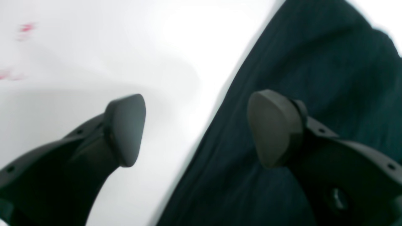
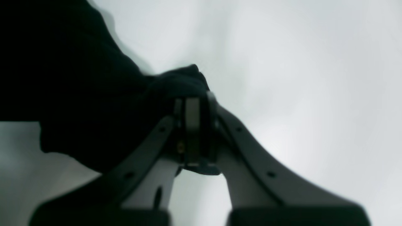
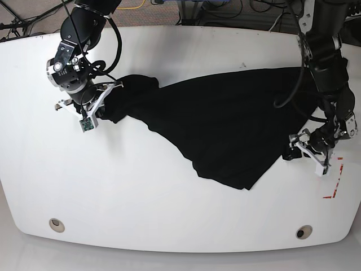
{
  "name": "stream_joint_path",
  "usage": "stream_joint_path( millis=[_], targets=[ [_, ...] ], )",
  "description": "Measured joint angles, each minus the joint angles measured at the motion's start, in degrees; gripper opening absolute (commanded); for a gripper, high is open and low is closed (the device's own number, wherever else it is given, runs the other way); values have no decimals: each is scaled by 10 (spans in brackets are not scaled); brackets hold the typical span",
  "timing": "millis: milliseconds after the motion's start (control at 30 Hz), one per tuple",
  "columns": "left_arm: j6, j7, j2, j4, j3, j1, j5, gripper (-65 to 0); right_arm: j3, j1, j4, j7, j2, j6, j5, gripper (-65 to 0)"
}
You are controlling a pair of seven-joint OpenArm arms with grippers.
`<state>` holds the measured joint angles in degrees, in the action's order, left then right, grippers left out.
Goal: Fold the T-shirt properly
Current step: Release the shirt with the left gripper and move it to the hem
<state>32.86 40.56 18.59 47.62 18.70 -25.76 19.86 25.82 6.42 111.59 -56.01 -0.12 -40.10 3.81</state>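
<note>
I go on moving my left gripper along the T-shirt's edge (image 1: 209,126), which its open fingers straddle, until it can close beside the T-shirt's far corner (image 3: 246,187).
The black T-shirt (image 3: 225,124) lies spread and rumpled across the white table (image 3: 169,197), and one corner is bunched up at the left. My right gripper (image 3: 115,86) is at that corner. The right wrist view shows the right gripper (image 2: 194,97) shut on a bunch of the T-shirt (image 2: 78,94). My left gripper (image 3: 290,149) sits at the shirt's right edge, low over the table. In the left wrist view the left gripper (image 1: 199,128) is open and straddles the edge of the T-shirt (image 1: 314,78), one finger over bare table and the other over cloth.
Red tape marks (image 3: 333,183) lie on the table just right of the left gripper, and show as red tape marks (image 1: 26,28) in the left wrist view. Two round holes (image 3: 56,225) (image 3: 304,232) sit near the table's front edge. Cables run behind the table's far edge.
</note>
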Motion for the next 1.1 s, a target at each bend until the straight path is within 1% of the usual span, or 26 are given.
stream_joint_path(
  millis=[33, 167, 300, 467, 767, 933, 967, 1100],
  targets=[
    [0, -5, 0, -14, -5, -4, 0, -144, 0, 0, 0, 0, 0, 0, 0, -629],
    [2, -53, 0, -72, -31, -27, 7, -144, 0, -2, 0, -1, 0, 0, 0, -629],
    [1, -74, 2, -108, -52, -49, 4, -144, 0, -6, 0, -1, 0, 0, 0, -629],
    [0, -113, -19, -141, -67, -66, 7, -144, 0, -7, 0, 0, 0, 0, 0, -629],
    [2, -125, -67, -154, -94, -79, 14, -144, 0, -8, 0, 0, 0, 0, 0, -629],
    [2, -128, -83, -154, -96, -79, 14, -147, 0, -8, 0, 0, 0, 0, 0, -629],
    [2, -128, -84, -154, -96, -79, 14, -161, 0, -8, 0, 0, 0, 0, 0, -629],
    [3, -127, -85, -154, -96, -78, 16, -278, 0, -8, 0, 0, 1, 0, 0, -629]
  ],
)
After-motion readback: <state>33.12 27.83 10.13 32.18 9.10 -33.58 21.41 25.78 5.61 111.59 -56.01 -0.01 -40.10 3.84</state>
